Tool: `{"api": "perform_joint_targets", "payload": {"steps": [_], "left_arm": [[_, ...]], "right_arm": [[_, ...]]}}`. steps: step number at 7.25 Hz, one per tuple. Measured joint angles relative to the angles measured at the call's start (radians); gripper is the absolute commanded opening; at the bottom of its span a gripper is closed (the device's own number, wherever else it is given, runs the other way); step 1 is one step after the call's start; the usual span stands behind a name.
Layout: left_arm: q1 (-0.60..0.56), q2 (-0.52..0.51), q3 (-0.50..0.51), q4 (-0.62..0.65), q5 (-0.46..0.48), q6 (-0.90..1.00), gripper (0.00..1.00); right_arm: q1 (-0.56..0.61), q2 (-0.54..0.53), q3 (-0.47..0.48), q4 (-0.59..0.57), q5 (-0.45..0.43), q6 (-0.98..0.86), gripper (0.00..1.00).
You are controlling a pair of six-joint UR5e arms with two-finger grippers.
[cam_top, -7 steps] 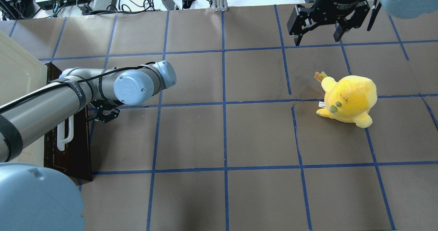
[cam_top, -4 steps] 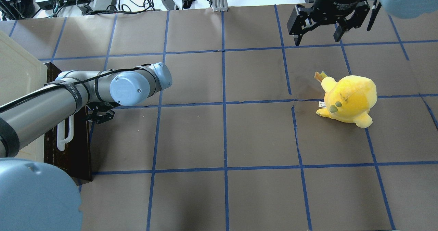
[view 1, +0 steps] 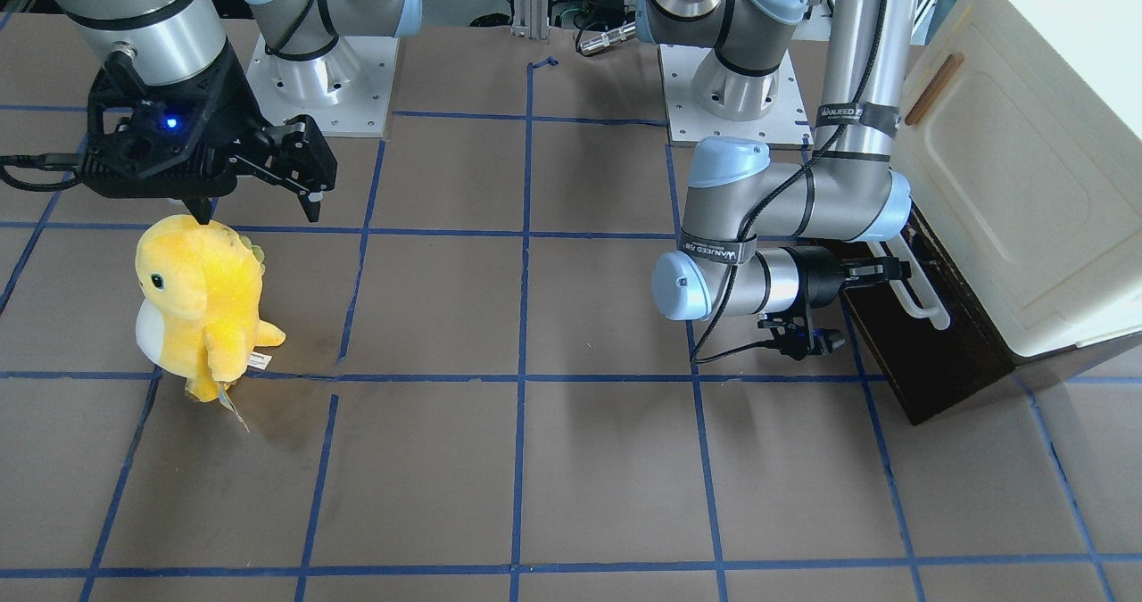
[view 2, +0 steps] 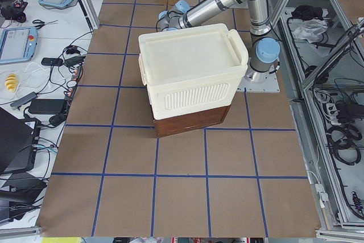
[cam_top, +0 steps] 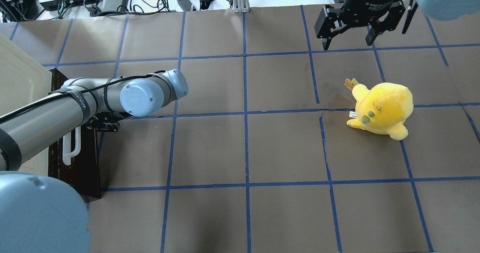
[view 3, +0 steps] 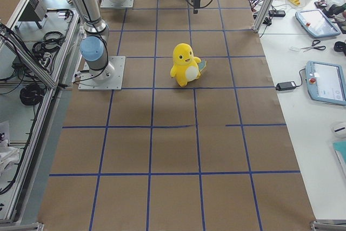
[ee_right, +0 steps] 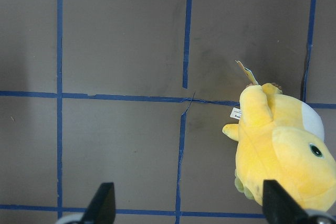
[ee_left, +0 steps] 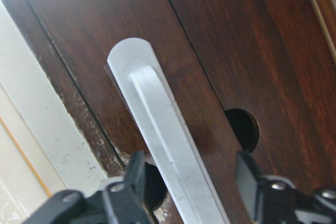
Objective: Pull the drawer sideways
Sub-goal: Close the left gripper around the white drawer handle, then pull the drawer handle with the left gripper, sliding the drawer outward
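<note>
My gripper will make only the handle's drawer [ee_left: 113,14] slide straight out when it pulls, because a straight seam [ee_left: 191,45] splits the brown front beside the white bar handle.
The dark-brown wooden drawer [cam_top: 80,163] sits under the cream cabinet at the table's left edge. Its front [view 1: 928,352] carries a long white bar handle [cam_top: 71,148]. My left gripper [view 1: 883,270] is at the handle's end, largely hidden under the arm in the overhead view. In the left wrist view the left gripper [ee_left: 191,187] is open, and its fingers [ee_left: 131,182] stand on either side of the handle [ee_left: 163,145] without gripping it. My right gripper [cam_top: 347,39] is open and empty, high at the far right.
The cream-white cabinet [view 1: 1026,174] sits on top of the drawer and also shows in the exterior left view [view 2: 190,72]. A yellow plush toy [cam_top: 382,108] stands on the table's right half, below the right gripper [ee_right: 189,208]. Blue tape grids the brown tabletop.
My left arm has moved left toward the drawer front, bringing the gripper's fingers around the white handle. The right arm and the plush toy have not moved.
</note>
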Motion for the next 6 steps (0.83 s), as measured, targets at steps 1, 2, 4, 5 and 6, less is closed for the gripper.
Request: {"api": "perform_joint_targets", "payload": {"steps": [1,2,4,5,6], "left_arm": [[-0.001,-0.003,0.0,0.0,-0.001,-0.001,0.09],[-0.002,-0.005,0.002,0.0,-0.003,-0.001,0.09],[-0.007,-0.004,0.007,0.0,-0.005,0.001,0.09],[-0.011,-0.001,0.008,0.0,-0.005,0.005,0.09],[-0.018,0.002,0.01,0.001,-0.005,0.008,0.09]], "right_arm": [[0.0,0.0,0.0,0.0,0.0,0.0,1.0],[0.0,0.0,0.0,0.0,0.0,-0.001,1.0],[0.0,0.0,0.0,0.0,0.0,-0.001,1.0],[0.0,0.0,0.0,0.0,0.0,0.0,1.0],[0.0,0.0,0.0,0.0,0.0,0.0,1.0]]}}
